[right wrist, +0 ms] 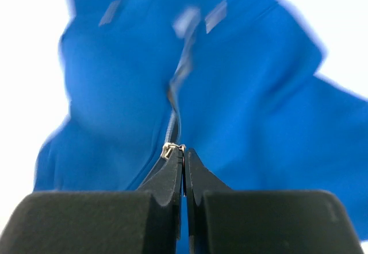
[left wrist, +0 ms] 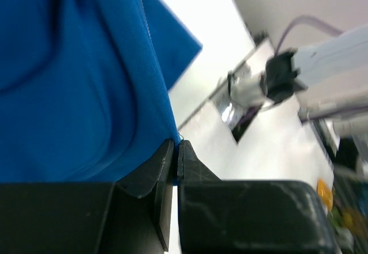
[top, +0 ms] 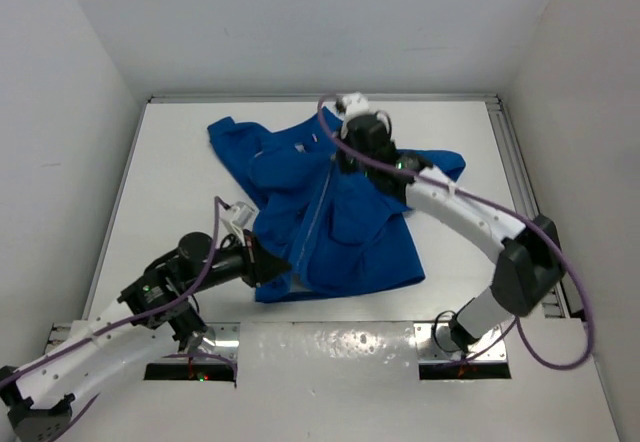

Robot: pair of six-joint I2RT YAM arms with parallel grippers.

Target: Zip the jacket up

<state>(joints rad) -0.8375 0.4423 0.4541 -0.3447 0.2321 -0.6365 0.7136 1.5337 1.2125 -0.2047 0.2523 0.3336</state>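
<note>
The zipper (top: 318,208) goes straight from the bottom hem (top: 298,280) to the zipper pull. My left gripper should therefore keep hold of the hem until the pull gets to the collar.
The royal-blue jacket (top: 360,237) lies spread on the white table, its light zipper (top: 318,217) running down the front. My left gripper (top: 268,267) is shut on the jacket's bottom hem at the foot of the zipper; in the left wrist view the gripper (left wrist: 176,145) pinches the blue fabric edge (left wrist: 75,81). My right gripper (top: 346,160) is near the collar end. In the right wrist view the gripper (right wrist: 183,149) is shut on the small metal zipper pull (right wrist: 170,149), with the jacket (right wrist: 253,110) spread beyond it.
The white table (top: 170,192) is boxed in by white walls on three sides. A metal rail (top: 515,162) runs along its right edge. The right arm's base (left wrist: 270,84) and mounting plates (top: 330,340) sit at the near edge.
</note>
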